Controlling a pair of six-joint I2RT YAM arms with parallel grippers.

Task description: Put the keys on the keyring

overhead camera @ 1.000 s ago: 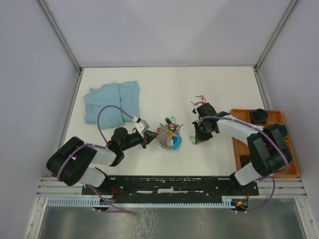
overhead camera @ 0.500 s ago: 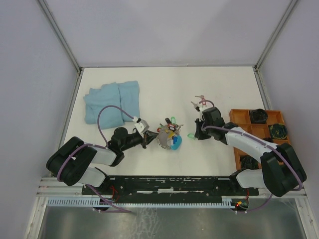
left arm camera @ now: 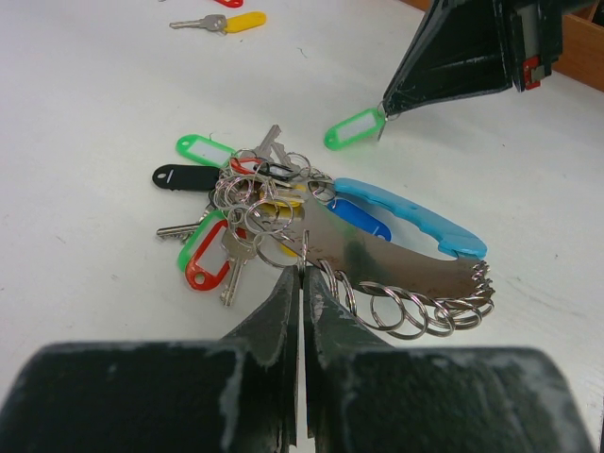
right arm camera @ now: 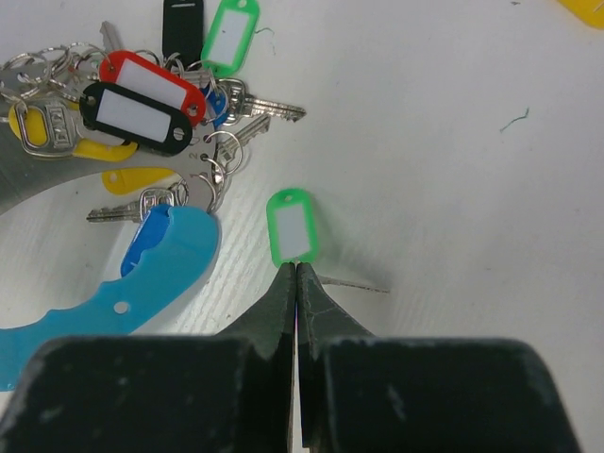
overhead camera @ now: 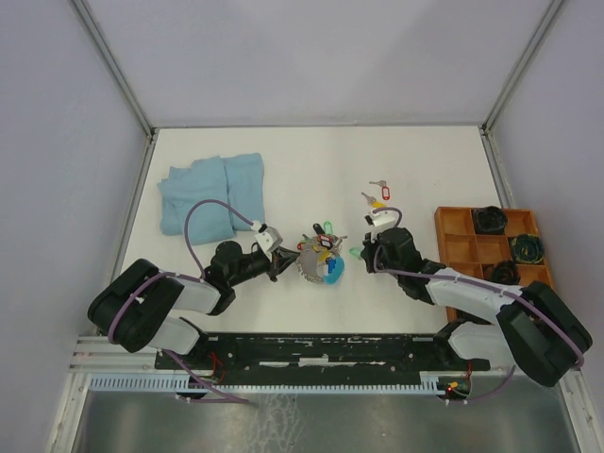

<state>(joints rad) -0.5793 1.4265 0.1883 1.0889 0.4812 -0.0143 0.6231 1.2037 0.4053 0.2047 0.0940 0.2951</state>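
The green tag (right arm camera: 293, 226) sticks out ahead of the robot's right gripper and the fingers cover the tag's ring, so the robot should put the key down and take the ring (left arm camera: 386, 112) upright.
The keyring (overhead camera: 319, 264) is a curved silver plate (left arm camera: 387, 257) with several split rings and a blue handle (left arm camera: 415, 215); several tagged keys (left arm camera: 222, 241) hang bunched on it. My left gripper (left arm camera: 302, 270) is shut on the plate's near edge, also seen from above (overhead camera: 283, 262). My right gripper (right arm camera: 297, 267) is shut on a green-tagged key (right arm camera: 293, 226), held just right of the keyring (overhead camera: 358, 253) and low over the table. Two loose keys lie behind it, one red-tagged (overhead camera: 381, 193), one yellow-tagged (overhead camera: 379, 215).
A blue cloth (overhead camera: 212, 193) lies at the back left. An orange compartment tray (overhead camera: 472, 247) with dark round items stands at the right edge, beside my right arm. White walls close in the table.
My right arm has swung and lowered, carrying the green-tagged key a little left toward the keyring and uncovering the two loose keys behind it. The left gripper and keyring have not moved.
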